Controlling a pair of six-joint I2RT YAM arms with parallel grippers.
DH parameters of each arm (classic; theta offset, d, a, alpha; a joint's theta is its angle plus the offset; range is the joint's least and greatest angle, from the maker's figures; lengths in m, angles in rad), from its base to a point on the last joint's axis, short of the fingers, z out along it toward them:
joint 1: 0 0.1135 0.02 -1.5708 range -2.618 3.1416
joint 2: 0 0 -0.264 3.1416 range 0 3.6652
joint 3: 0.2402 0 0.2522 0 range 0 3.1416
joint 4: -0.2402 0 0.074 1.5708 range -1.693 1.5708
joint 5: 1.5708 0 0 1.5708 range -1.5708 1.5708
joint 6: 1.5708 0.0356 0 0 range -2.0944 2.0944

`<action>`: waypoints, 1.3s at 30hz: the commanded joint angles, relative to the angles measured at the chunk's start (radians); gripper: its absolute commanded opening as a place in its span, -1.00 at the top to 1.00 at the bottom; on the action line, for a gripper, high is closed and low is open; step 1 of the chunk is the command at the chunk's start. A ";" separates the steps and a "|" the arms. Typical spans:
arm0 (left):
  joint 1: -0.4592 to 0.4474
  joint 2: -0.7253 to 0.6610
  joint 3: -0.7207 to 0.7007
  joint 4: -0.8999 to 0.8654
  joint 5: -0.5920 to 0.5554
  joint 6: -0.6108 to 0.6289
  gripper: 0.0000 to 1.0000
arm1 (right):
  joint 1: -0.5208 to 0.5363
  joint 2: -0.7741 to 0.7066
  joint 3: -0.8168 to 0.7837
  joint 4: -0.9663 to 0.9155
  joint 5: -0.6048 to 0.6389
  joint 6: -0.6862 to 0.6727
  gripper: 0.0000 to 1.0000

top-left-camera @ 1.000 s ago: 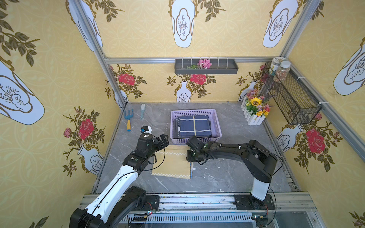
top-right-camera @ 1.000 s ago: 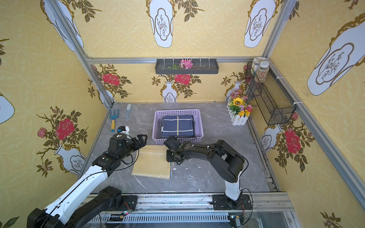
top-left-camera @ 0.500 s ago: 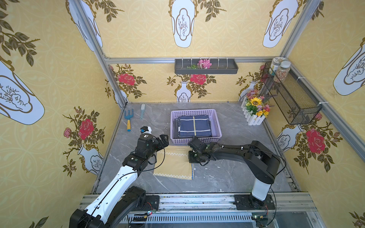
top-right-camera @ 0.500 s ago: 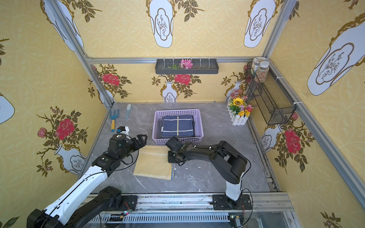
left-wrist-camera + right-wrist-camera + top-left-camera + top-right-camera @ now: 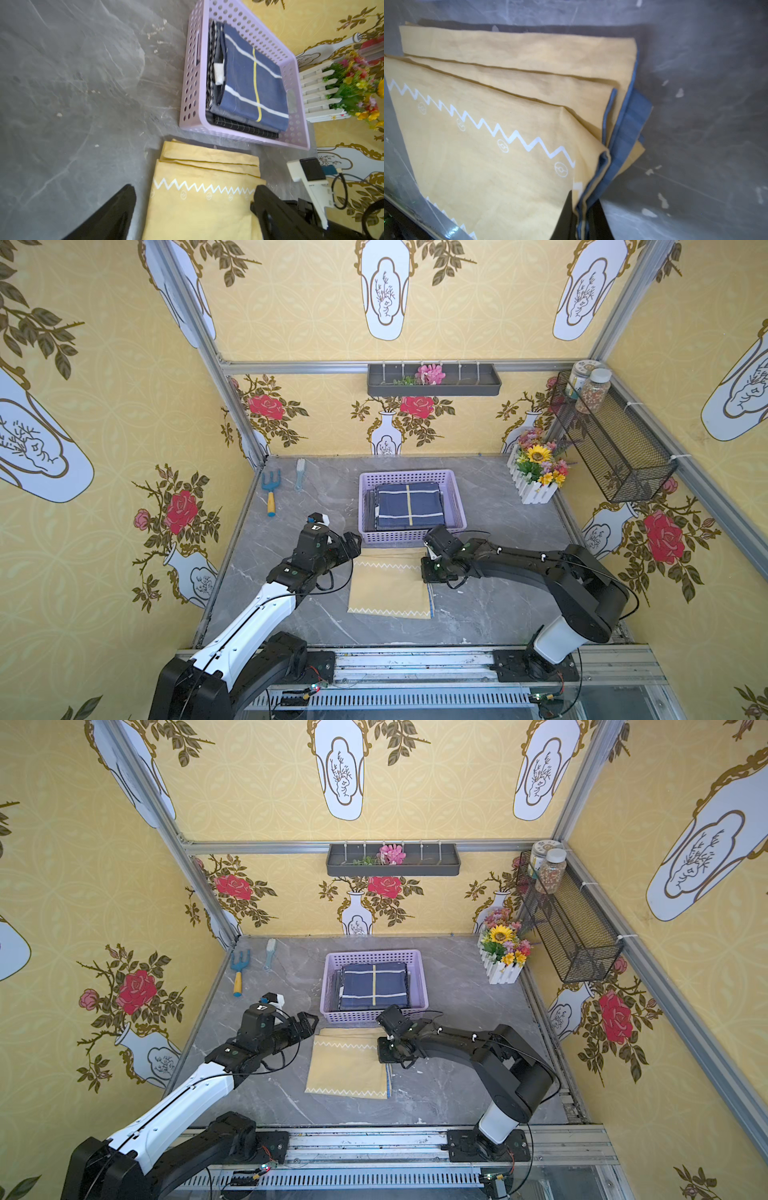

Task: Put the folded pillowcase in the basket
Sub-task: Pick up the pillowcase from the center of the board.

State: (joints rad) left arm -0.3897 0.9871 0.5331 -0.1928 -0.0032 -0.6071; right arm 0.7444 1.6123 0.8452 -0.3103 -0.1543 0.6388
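My right gripper is holding only the pillowcase's blue-trimmed edge (image 5: 600, 170), so next my left gripper closes on the opposite edge (image 5: 353, 580) before both grippers lift it into the basket.
The folded pillowcase (image 5: 388, 591) (image 5: 347, 1071) is yellow with white zigzag lines and a blue trim. It lies flat on the grey table just in front of the lilac basket (image 5: 409, 536) (image 5: 374, 1016). My right gripper (image 5: 430, 572) (image 5: 385, 1052) is shut on the pillowcase's blue-trimmed right edge, and the right wrist view shows the layers pinched there (image 5: 583, 207). My left gripper (image 5: 351, 543) (image 5: 307, 1021) is open at the pillowcase's far left corner. In the left wrist view it (image 5: 194, 188) stands wide open over the cloth (image 5: 199, 209), gripping nothing.
Folded dark blue cloths (image 5: 409, 504) fill the basket. A blue hand rake (image 5: 271, 489) and a brush (image 5: 300, 473) lie at the far left. A white planter of flowers (image 5: 538, 477) stands far right, under a black wire wall basket (image 5: 615, 439).
My right gripper's jaws have closed on the pillowcase's right edge and shifted slightly to the right. The left arm has stayed in about the same place.
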 commanded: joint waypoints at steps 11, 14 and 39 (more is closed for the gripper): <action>-0.149 0.151 -0.083 0.064 0.010 -0.092 -0.66 | -0.043 -0.020 -0.039 -0.057 -0.008 -0.096 0.86; -0.159 0.171 -0.090 0.068 0.006 -0.094 -0.61 | -0.045 -0.017 -0.040 -0.059 -0.008 -0.095 0.86; -0.216 0.311 -0.111 0.147 0.026 -0.112 0.27 | -0.051 -0.022 -0.045 -0.063 0.004 -0.080 0.87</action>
State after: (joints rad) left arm -0.6003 1.2888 0.4225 -0.0269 0.0181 -0.7151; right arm 0.6949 1.5921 0.8040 -0.3439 -0.1684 0.5510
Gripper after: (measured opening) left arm 0.365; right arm 0.127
